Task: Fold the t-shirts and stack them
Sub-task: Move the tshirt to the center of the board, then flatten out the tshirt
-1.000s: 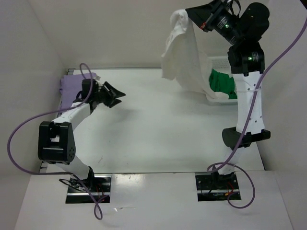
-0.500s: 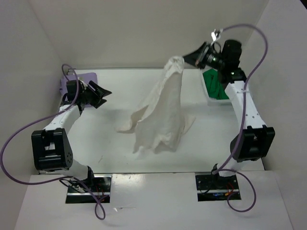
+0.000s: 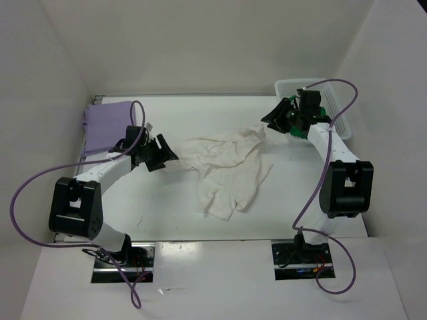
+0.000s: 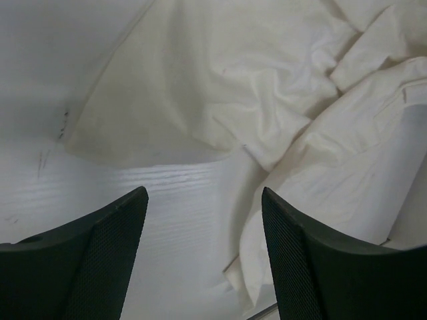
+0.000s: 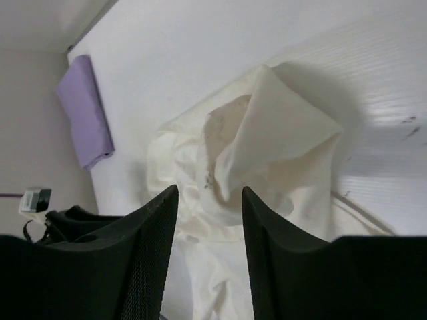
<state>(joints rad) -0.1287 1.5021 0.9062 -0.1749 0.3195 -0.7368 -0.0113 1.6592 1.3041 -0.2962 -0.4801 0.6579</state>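
Note:
My left gripper should, as the cream white t-shirt (image 3: pixel 227 161) lies crumpled, grab its nearest end (image 3: pixel 184 157) and raise it with my right gripper to spread it open before folding.
The cream white t-shirt (image 3: pixel 227 167) lies crumpled in the middle of the table. My left gripper (image 3: pixel 167 155) stands open just left of it; in the left wrist view the cloth (image 4: pixel 267 87) spreads ahead of the open gripper (image 4: pixel 203 193) with nothing between its fingers. My right gripper (image 3: pixel 267 120) is open above the shirt's far right corner, and the right wrist view shows a raised fold (image 5: pixel 280 147) beyond the open gripper (image 5: pixel 210 190). The lavender t-shirt (image 3: pixel 107 123) lies folded at the far left. A bit of the green t-shirt (image 3: pixel 295 131) shows in the basket.
The white mesh basket (image 3: pixel 337 100) stands at the far right corner, behind my right arm. White walls enclose the table on the left, back and right. In the right wrist view the lavender shirt (image 5: pixel 83 110) lies by the left wall.
My right gripper has opened and let go of the cream shirt, which dropped from hanging to a crumpled heap on the table. The right arm came down; the left gripper moved right toward the shirt.

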